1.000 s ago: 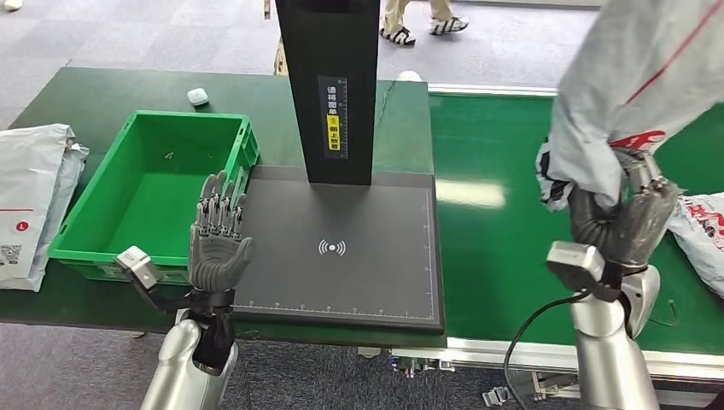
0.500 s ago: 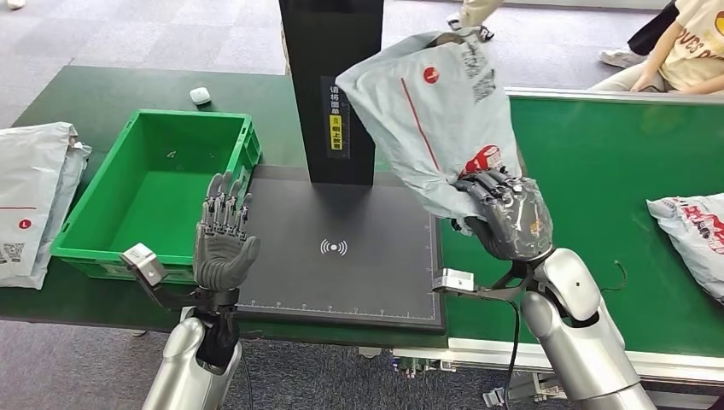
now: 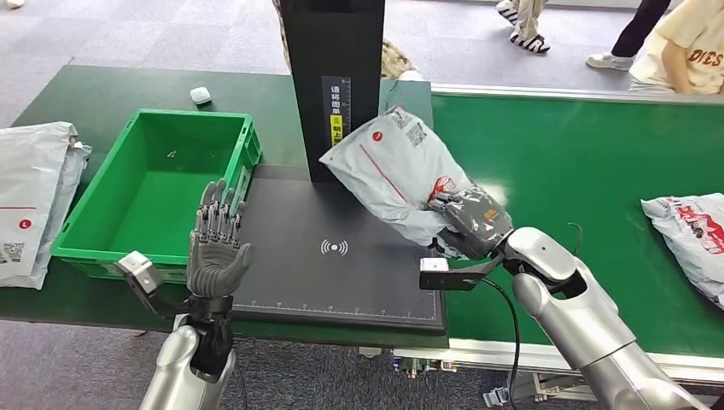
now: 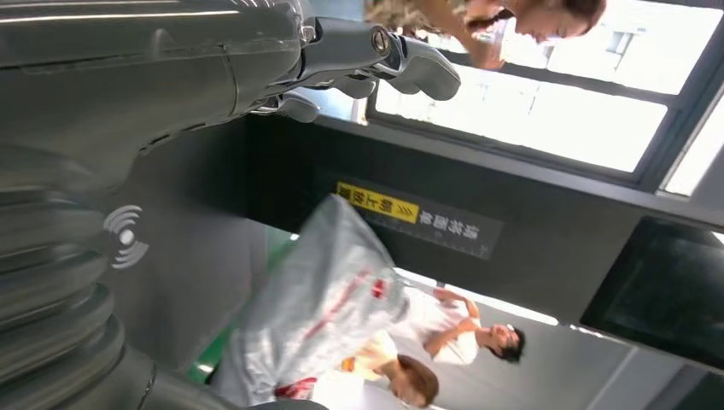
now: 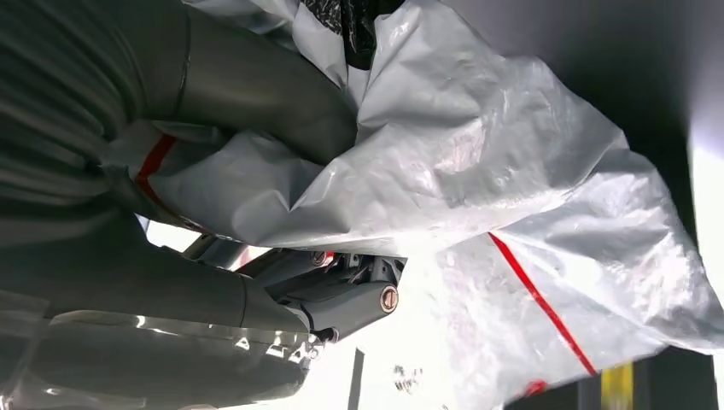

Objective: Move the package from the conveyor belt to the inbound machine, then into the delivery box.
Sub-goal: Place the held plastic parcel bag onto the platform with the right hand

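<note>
The grey plastic package [image 3: 388, 166] wrinkles up where my right gripper holds it [image 3: 437, 219]. It will bunch up and its ends will droop when I lift it.
My right hand [image 3: 472, 219] grips one end of a grey plastic package [image 3: 388, 171] with red markings, held tilted over the right part of the dark scanner plate [image 3: 333, 282] of the inbound machine. The right wrist view shows the crumpled package [image 5: 478, 179] wrapped around my fingers [image 5: 341, 303]. In the left wrist view the package [image 4: 316, 299] hangs before the black machine column [image 4: 427, 196]. My left hand [image 3: 218, 243] stands upright and open at the plate's left edge, beside the empty green delivery box [image 3: 94, 218].
The green conveyor belt [image 3: 580, 162] runs on the right, with another package [image 3: 691, 231] near its right edge. Grey packages [image 3: 30, 196] lie on the table at far left. A small white object [image 3: 198, 96] sits behind the box. People stand beyond the belt.
My right arm has swung left from the conveyor and lowered, bringing the package down from high up to just above the scanner plate. The left hand has stayed in place.
</note>
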Robot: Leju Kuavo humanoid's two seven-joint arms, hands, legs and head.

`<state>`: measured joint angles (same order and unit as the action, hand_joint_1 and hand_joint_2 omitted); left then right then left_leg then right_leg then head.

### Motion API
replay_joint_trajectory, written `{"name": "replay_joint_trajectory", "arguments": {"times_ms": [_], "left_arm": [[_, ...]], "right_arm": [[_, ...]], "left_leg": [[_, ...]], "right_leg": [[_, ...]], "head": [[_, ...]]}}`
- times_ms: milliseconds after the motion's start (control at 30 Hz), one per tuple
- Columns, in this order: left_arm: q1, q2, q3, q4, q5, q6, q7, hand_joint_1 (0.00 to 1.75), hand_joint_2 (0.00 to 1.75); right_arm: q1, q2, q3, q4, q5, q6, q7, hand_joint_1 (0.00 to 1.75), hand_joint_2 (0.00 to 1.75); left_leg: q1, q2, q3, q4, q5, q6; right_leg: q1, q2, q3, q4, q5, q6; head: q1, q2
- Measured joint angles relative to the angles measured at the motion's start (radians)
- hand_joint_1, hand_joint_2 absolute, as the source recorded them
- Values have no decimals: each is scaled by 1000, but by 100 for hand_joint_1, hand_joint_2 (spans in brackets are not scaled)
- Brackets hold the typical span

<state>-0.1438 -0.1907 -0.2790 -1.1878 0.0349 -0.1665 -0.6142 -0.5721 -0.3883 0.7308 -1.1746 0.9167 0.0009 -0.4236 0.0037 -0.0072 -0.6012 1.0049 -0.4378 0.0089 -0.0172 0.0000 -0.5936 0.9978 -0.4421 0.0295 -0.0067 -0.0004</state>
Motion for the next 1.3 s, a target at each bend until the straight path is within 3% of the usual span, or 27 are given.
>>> {"name": "replay_joint_trajectory", "arguments": {"times_ms": [100, 267, 567, 733, 967, 1033, 1167, 1300], "left_arm": [[22, 1, 18, -31, -22, 2, 19, 0, 175], [46, 1, 41, -71, -43, -6, 37, 0, 175], [52, -8, 58, -83, -74, -23, 42, 0, 175], [52, -13, 60, -83, -75, -18, 40, 0, 175], [48, -18, 62, -83, -66, -15, 44, 0, 175], [47, -18, 63, -83, -63, -17, 48, 0, 175], [48, -18, 66, -83, -59, -35, 57, 0, 175], [49, -18, 69, -83, -60, -48, 57, 0, 175]], "right_arm": [[-45, -11, 78, 36, -42, 105, 29, 175, 175], [-70, -31, 191, 69, -86, 152, 43, 175, 175], [-104, -27, 359, 80, -224, 269, -35, 175, 175], [-144, -2, 448, 84, -235, 246, -53, 175, 175], [-155, 32, 545, 19, -90, 36, -52, 175, 175], [-163, 44, 558, 4, -51, 9, -29, 164, 175], [-174, 57, 558, 1, -1, -68, -7, 7, 175], [-169, 63, 525, 40, 39, -191, -7, 0, 175]], "left_leg": [[0, 0, 0, 0, 0, 0], [0, 0, 0, 0, 0, 0], [0, 1, 5, 0, -1, -1], [1, 3, 9, 0, -2, -2], [2, 3, 7, 0, -1, -3], [2, 3, 6, 0, -1, -3], [2, 2, 5, 0, -1, -2], [2, 2, 5, 0, -1, -2]], "right_leg": [[0, 0, 0, 0, 0, 0], [0, 0, 0, 0, 0, 0], [1, 2, 4, 0, -1, 0], [1, 5, 6, 0, 0, -1], [2, 4, 5, 0, 0, -2], [2, 4, 5, 0, 0, -2], [2, 3, 4, 0, 0, -2], [1, 3, 4, -1, 0, -1]], "head": [[0, 0], [0, 0], [0, 0], [0, 0], [0, 0], [0, 0], [0, 0], [0, 0]]}}
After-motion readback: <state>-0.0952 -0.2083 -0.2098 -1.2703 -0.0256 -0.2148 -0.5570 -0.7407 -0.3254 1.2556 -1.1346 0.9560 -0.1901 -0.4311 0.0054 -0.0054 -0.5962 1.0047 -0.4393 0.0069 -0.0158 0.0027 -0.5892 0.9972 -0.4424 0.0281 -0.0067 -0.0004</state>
